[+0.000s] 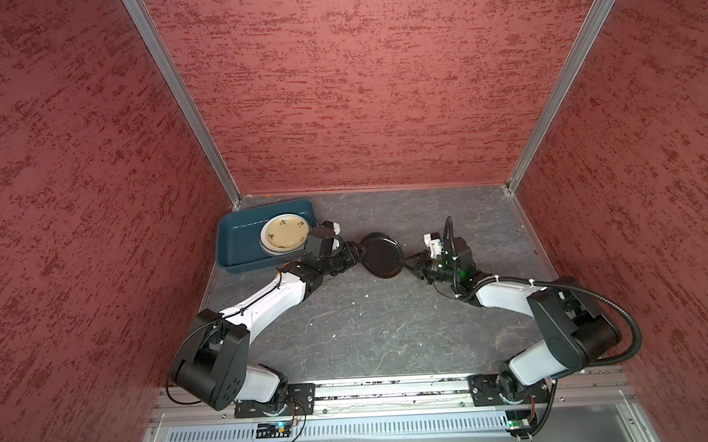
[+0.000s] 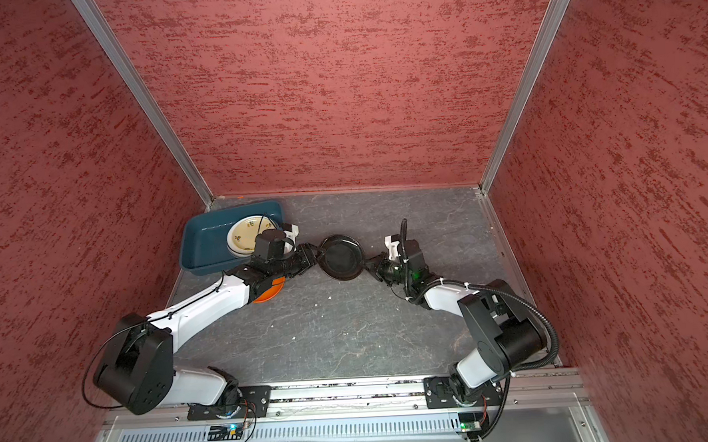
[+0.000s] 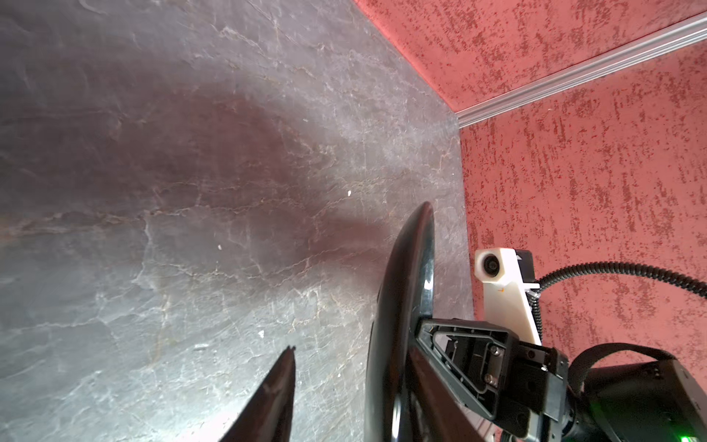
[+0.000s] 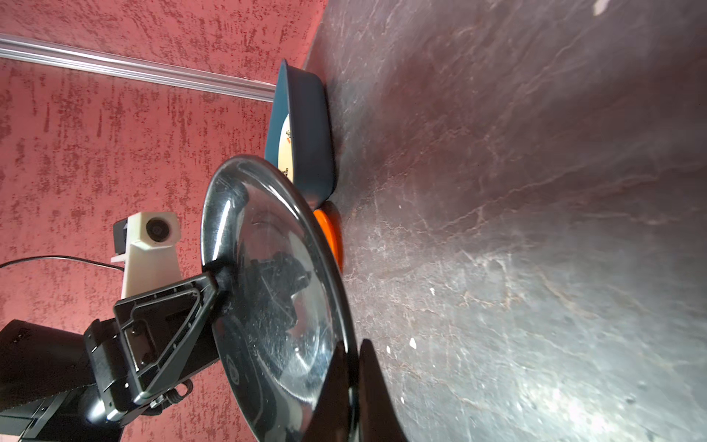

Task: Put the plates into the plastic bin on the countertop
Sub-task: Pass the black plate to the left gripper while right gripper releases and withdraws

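Note:
The black plate (image 1: 382, 255) is in my right gripper, far from the bin. My left gripper should close on the opposite rim (image 1: 363, 253) of the plate first, and then my right gripper should open.
A glossy black plate (image 1: 381, 255) (image 2: 341, 257) hangs above the middle of the countertop (image 1: 370, 321), between both grippers. My right gripper (image 1: 406, 261) (image 4: 354, 344) is shut on its right rim (image 4: 267, 287). My left gripper (image 1: 360, 253) (image 3: 352, 346) straddles the opposite rim (image 3: 405, 291) with its jaws open; one finger stands clear of the plate. The teal plastic bin (image 1: 237, 240) (image 2: 203, 242) sits at the back left and holds a stack topped by a cream plate with motifs (image 1: 284, 232) (image 2: 247, 234). An orange plate (image 2: 271, 293) (image 4: 329, 233) lies on the countertop under my left arm.
Red textured walls (image 1: 357, 84) close in the back and both sides. The bin (image 4: 310, 126) stands close to the back left corner. Small pale crumbs (image 1: 366, 295) dot the countertop. A metal rail (image 1: 394, 388) with both arm bases runs along the front edge.

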Motion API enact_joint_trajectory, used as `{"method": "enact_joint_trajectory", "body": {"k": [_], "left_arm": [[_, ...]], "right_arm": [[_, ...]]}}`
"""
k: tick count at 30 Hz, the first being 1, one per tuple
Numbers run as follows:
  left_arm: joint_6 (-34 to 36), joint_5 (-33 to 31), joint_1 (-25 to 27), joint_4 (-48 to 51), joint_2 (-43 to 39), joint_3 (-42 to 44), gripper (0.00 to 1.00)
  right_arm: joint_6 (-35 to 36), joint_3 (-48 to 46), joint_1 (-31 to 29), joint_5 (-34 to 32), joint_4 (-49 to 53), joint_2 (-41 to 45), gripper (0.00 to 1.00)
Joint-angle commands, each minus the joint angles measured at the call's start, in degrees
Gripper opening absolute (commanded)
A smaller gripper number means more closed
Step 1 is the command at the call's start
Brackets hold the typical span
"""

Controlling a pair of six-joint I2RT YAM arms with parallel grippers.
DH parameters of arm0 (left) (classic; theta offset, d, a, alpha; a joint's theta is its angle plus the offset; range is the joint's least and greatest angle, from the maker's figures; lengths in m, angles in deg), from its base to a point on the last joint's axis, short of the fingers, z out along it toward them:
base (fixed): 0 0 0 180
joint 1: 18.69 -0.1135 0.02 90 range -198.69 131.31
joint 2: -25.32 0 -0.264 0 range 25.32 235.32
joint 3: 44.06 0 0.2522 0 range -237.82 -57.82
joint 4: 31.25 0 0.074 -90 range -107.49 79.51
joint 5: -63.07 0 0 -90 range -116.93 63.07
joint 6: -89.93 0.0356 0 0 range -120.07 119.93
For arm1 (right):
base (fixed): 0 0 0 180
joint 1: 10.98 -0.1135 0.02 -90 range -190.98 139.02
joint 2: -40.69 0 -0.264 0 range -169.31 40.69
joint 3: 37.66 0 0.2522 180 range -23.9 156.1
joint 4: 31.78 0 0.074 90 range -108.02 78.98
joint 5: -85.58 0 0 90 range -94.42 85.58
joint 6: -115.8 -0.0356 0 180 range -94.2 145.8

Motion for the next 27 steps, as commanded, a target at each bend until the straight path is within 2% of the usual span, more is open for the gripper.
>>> {"method": "enact_joint_trajectory", "body": {"k": [1, 3, 5, 9, 10, 11, 12, 14, 17, 21, 25, 27], "left_arm": [[1.82, -2.07, 0.52, -0.02, 0.46, -0.97, 0.38], [2.03, -2.4, 0.66, 0.27, 0.62, -1.06, 0.32], [2.19, -2.7, 0.78, 0.49, 0.92, -1.28, 0.2], [3.12, -3.32, 0.79, 2.27, 2.45, -2.7, 0.19], [3.15, -3.49, 0.67, 2.59, 2.79, -2.98, 0.14], [3.16, -3.3, 0.57, 2.61, 3.07, -3.32, 0.06], [3.46, -3.22, 0.4, 2.85, 3.42, -3.71, 0.0], [3.8, -3.61, -0.01, 3.77, 3.63, -4.52, 0.0], [4.31, -4.2, -0.82, 4.53, 3.29, -5.08, 0.0], [4.89, -4.52, -2.4, 4.75, 2.25, -5.05, 0.0], [5.06, -4.61, -4.24, 4.96, 1.4, -4.76, 0.0], [5.56, -4.52, -4.73, 4.85, 0.84, -4.58, 0.0]], "right_arm": [[-0.77, -0.02, -0.44, 1.62, -4.51, 0.34, 0.0], [-0.43, 0.01, -0.56, 2.09, -4.5, 0.36, 0.0], [0.21, 0.23, -0.57, 2.37, -4.35, 0.56, 0.0], [2.93, 1.42, -0.96, 3.09, -1.86, 0.42, 0.03], [3.47, 1.58, -1.01, 3.44, -1.63, 0.34, 0.07], [3.63, 1.73, -1.13, 3.88, -1.67, 0.31, 0.14], [3.72, 1.62, -1.18, 4.22, -2.13, 0.24, 0.26], [3.54, 1.33, -1.24, 4.38, -2.82, 0.38, 0.43], [3.75, 1.31, -1.26, 4.38, -2.76, 0.75, 0.61], [5.48, 0.41, -1.24, 1.9, -0.8, 2.71, 0.73], [7.58, -0.56, -1.24, -0.63, 0.82, 6.62, 0.9], [8.71, 0.06, -1.24, -0.97, 2.74, 7.96, 0.96]]}}
